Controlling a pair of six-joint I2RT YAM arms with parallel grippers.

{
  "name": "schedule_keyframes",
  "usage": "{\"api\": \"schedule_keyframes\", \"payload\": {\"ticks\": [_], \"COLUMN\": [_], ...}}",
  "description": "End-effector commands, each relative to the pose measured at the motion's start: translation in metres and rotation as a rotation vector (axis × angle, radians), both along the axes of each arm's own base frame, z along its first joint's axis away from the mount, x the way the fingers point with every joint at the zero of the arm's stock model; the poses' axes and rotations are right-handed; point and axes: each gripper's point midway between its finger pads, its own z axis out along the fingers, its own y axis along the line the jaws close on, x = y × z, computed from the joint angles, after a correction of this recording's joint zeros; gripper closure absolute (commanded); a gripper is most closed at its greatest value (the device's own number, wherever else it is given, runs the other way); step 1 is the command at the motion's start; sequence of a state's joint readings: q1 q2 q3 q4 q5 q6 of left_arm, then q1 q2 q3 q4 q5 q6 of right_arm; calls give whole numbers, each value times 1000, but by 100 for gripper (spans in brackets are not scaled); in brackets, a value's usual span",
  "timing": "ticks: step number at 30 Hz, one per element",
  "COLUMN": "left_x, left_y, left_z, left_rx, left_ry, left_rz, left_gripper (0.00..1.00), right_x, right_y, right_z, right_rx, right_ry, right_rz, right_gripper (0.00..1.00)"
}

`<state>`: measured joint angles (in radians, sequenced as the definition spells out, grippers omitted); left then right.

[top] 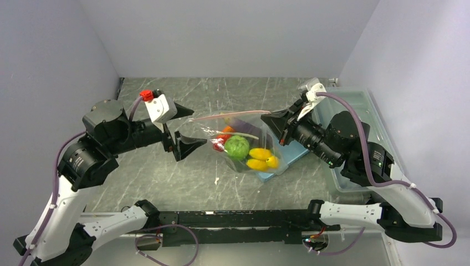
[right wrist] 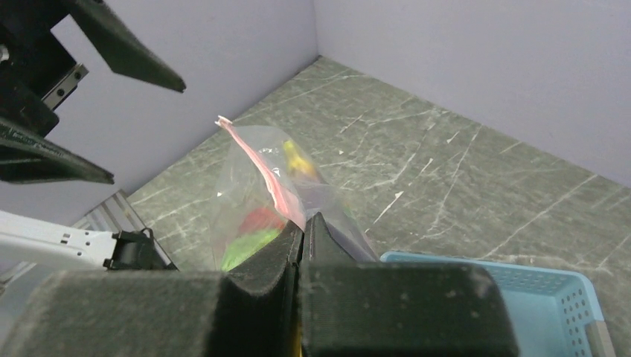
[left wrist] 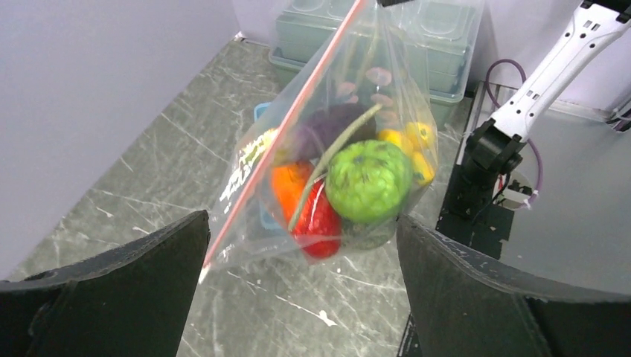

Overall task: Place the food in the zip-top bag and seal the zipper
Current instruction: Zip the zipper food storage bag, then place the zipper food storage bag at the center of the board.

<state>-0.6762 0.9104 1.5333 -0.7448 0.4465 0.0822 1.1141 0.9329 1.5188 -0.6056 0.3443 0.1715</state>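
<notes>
I expect the food (top: 239, 145) to stay inside when I lay the bag down, because the pink zipper (top: 233, 114) runs in one straight piece above the bunched food.
The clear zip-top bag (top: 246, 145) hangs with the food inside: a green vegetable (left wrist: 368, 178), orange carrot (left wrist: 286, 186), a red piece (left wrist: 321, 219), yellow banana bunch (top: 260, 158), dark eggplant (left wrist: 335, 126) and a thin green pod (left wrist: 327, 160). Its pink zipper (top: 227, 116) runs as one straight strip along the top. My right gripper (right wrist: 305, 223) is shut on the zipper's right end. At the bag's left end my left gripper (top: 197, 127) stands wide open, its fingers on either side of the bag's corner and apart from it.
A light-blue basket (top: 292, 158) lies under and behind the bag's right side. A large clear lidded box (top: 360, 111) stands along the right wall. Grey marbled table top (top: 166, 177) lies around the bag, and walls close in on three sides.
</notes>
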Motion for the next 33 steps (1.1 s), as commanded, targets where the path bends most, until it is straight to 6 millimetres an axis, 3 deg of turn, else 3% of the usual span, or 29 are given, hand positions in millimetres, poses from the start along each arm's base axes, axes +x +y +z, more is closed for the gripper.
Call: {"api": "schedule_keyframes", "payload": {"ticks": [1,10,20,33], "left_x": [5,3,-5,-6], "left_y": [-3,-19,-36,-46], "left_z": [22,24,-1,-52], "left_rx": [16,35,47,81], "left_ry": [-127,-119,-52,82], "left_rz": [-25,-124,-245,-286], "left_gripper": [0,0,0,0], "right_x": [-9,-17,-20,-23], "right_y": [1,28,55,67], "right_z": [34,19,-4,0], "right_rx": [77,32,-26,-3], "right_ry": [-57,-32,23,16], "right_rz": [56,166,247,289], "right_gripper": [100,100,100,100]}}
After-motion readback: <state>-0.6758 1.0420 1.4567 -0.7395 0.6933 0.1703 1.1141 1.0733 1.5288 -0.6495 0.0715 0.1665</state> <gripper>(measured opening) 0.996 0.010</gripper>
